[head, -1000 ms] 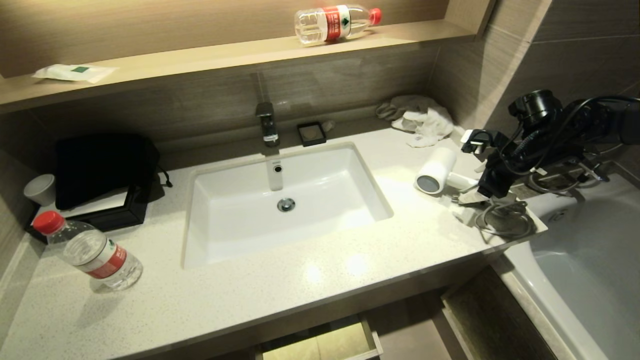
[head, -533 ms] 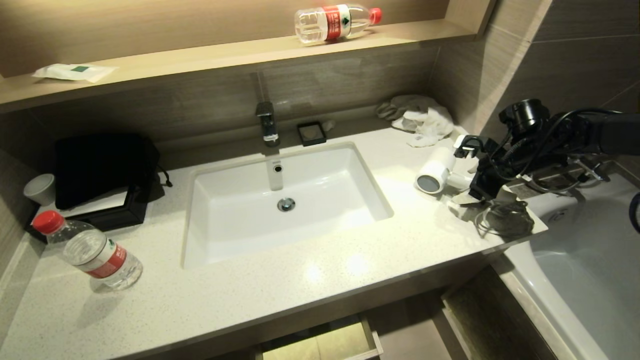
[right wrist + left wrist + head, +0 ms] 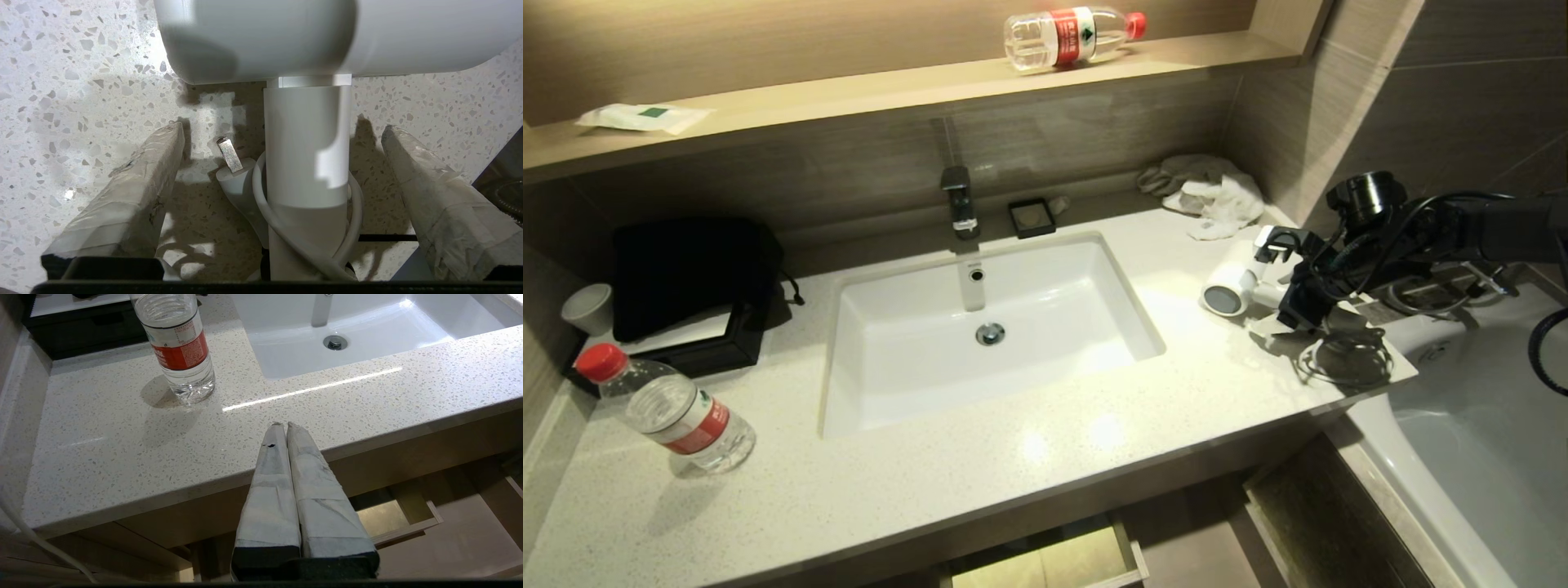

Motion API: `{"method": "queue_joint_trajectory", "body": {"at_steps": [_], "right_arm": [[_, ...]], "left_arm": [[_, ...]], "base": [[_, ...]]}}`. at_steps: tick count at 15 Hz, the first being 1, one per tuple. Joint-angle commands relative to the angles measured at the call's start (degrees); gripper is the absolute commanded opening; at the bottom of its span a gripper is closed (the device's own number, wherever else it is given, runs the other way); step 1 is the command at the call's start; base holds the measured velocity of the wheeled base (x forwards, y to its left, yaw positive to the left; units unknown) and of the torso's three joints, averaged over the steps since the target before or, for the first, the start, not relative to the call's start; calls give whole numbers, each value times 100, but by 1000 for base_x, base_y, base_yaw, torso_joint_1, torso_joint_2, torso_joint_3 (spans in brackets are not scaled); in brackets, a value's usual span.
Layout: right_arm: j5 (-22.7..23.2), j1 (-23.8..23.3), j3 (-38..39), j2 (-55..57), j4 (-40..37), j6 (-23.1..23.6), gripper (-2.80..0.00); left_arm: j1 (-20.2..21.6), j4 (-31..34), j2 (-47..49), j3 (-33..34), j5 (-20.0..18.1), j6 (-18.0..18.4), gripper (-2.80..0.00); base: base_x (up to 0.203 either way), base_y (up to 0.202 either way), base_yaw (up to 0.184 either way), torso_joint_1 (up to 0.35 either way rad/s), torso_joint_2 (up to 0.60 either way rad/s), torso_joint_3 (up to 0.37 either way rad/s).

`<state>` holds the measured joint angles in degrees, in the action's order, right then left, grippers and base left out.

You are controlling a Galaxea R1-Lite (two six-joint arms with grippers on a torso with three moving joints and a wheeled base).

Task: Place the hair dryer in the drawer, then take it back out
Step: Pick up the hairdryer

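Observation:
The white cable loops [image 3: 300,248] around the hair dryer's handle, so the coiled cable [image 3: 1352,357] will come up together with the hair dryer when the robot lifts it.
The white hair dryer [image 3: 1232,287] lies on the speckled counter right of the sink, its dark round end facing forward. My right gripper [image 3: 1272,286] is low over its handle and open. In the right wrist view the taped fingers [image 3: 135,183] stand on either side of the slim handle [image 3: 306,143] without touching it, and a white cord and plug [image 3: 235,175] loop around the handle. The drawer [image 3: 1131,557] below the counter is pulled partly out, showing a pale inside, and also appears in the left wrist view [image 3: 408,531]. My left gripper [image 3: 284,425] is parked at the counter's front edge, shut and empty.
A white sink [image 3: 890,384] fills the counter's middle, with a faucet [image 3: 960,200] behind it. A water bottle [image 3: 674,412] and a black box [image 3: 686,278] stand at the left. A towel [image 3: 1209,192] lies behind the dryer, a coiled cable [image 3: 1343,359] beside it, and the bathtub [image 3: 1462,425] is at the right.
My right gripper has come down and in toward the dryer, its fingers now straddling the handle. The hair dryer and the drawer have not moved.

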<state>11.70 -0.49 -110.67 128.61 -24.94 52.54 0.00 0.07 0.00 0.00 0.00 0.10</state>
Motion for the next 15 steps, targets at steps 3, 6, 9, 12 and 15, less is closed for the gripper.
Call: {"method": "queue_joint_trajectory", "body": {"at_steps": [3, 6, 9, 12, 15], "right_arm": [[16, 5, 1, 41, 77, 28, 0], [7, 14, 1, 32, 77, 20, -280], [7, 31, 1, 3, 77, 20, -280], [7, 31, 1, -64, 77, -7, -280], [7, 31, 19, -147, 68, -7, -280]], "left_arm": [[0, 1, 0, 0, 0, -1, -280], [0, -7, 0, 0, 0, -1, -280], [0, 1, 0, 0, 0, -1, -280], [0, -7, 0, 0, 0, -1, -280], [0, 1, 0, 0, 0, -1, -280]], "base": [[0, 0, 0, 0, 0, 0], [0, 0, 0, 0, 0, 0], [0, 0, 0, 0, 7, 9], [0, 0, 0, 0, 0, 0], [0, 0, 0, 0, 0, 0]]}}
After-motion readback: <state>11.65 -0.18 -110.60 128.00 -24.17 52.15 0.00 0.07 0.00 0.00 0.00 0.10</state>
